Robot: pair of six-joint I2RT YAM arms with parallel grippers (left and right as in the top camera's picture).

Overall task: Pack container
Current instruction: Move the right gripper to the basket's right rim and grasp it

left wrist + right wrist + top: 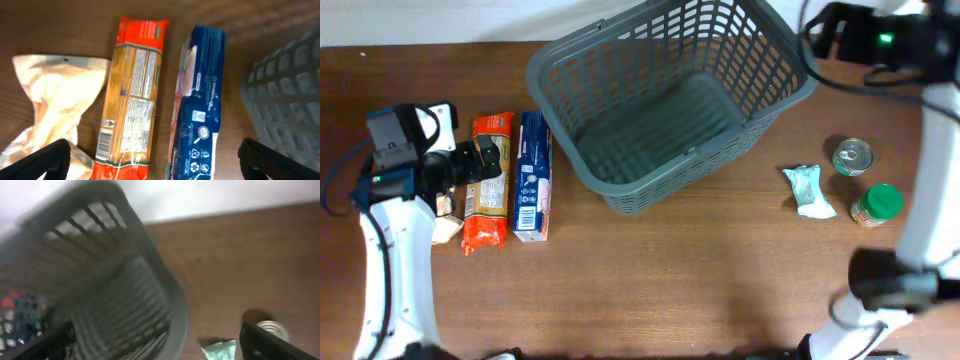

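The dark grey slotted basket (660, 115) is standing at an angle to the table's back edge, so next my right gripper grabs its rim (800, 58) and turns the basket square before I pack.
The dark grey slotted basket (665, 100) stands empty at the back middle of the table. It also shows in the left wrist view (290, 100) and, blurred, in the right wrist view (170, 295). My left gripper (485, 160) is open and empty above an orange pasta pack (490, 185) that lies beside a blue pack (532, 190). In the left wrist view its fingers (155, 167) straddle the orange pack (132, 95) and the blue pack (197, 105). My right gripper (817, 35) is open and empty over the basket's right rim; its fingers (160, 347) hold nothing.
A metal can (852, 157), a green-lidded jar (877, 205) and a pale green pouch (810, 190) lie right of the basket. A beige bag (55, 95) lies left of the orange pack. The can (272, 327) and the pouch (220, 350) show in the right wrist view.
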